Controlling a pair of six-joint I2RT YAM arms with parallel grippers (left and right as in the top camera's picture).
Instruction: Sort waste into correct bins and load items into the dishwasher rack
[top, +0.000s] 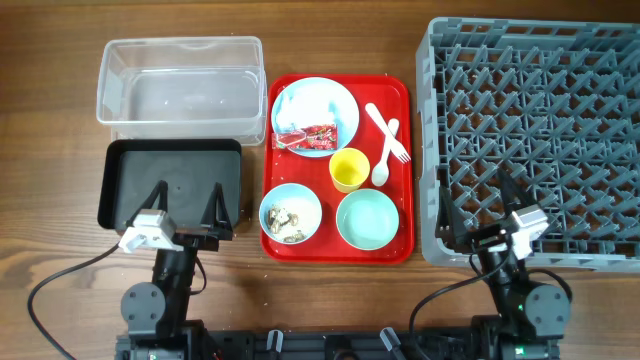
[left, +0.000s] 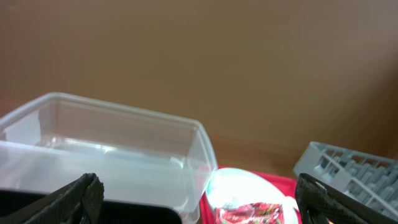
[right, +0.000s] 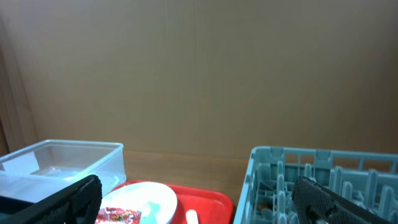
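The pale blue plate is covered by the red snack wrapper and white tissue (top: 308, 136), so next my left gripper puts both in the clear tub (top: 183, 83) before I load the plate.
On the red serving tray (top: 395, 95) lie a pale blue plate (top: 330, 100) with a red snack wrapper (top: 310, 136) (top: 290, 139) and white tissue, a yellow cup (top: 349, 168), a white spoon (top: 383, 160) and fork (top: 385, 128), a bowl (top: 275, 205) with brownish food scraps (top: 288, 218), and another, bare bowl (top: 368, 219). The clear tub (top: 180, 80) and black tray (top: 170, 180) are on the left, the grey rack (top: 540, 130) on the right. My left gripper (top: 187, 205) is open over the black tray's near edge. My right gripper (top: 478, 205) is open over the rack's near edge. The plate (left: 242, 186) and wrapper (left: 252, 213) show in the left wrist view.
The wooden table (top: 60, 250) surrounds everything. The red tray sits between the bins and the rack. In the right wrist view I see the tub (right: 68, 155), the plate (right: 146, 199) and the rack's wall (right: 249, 186).
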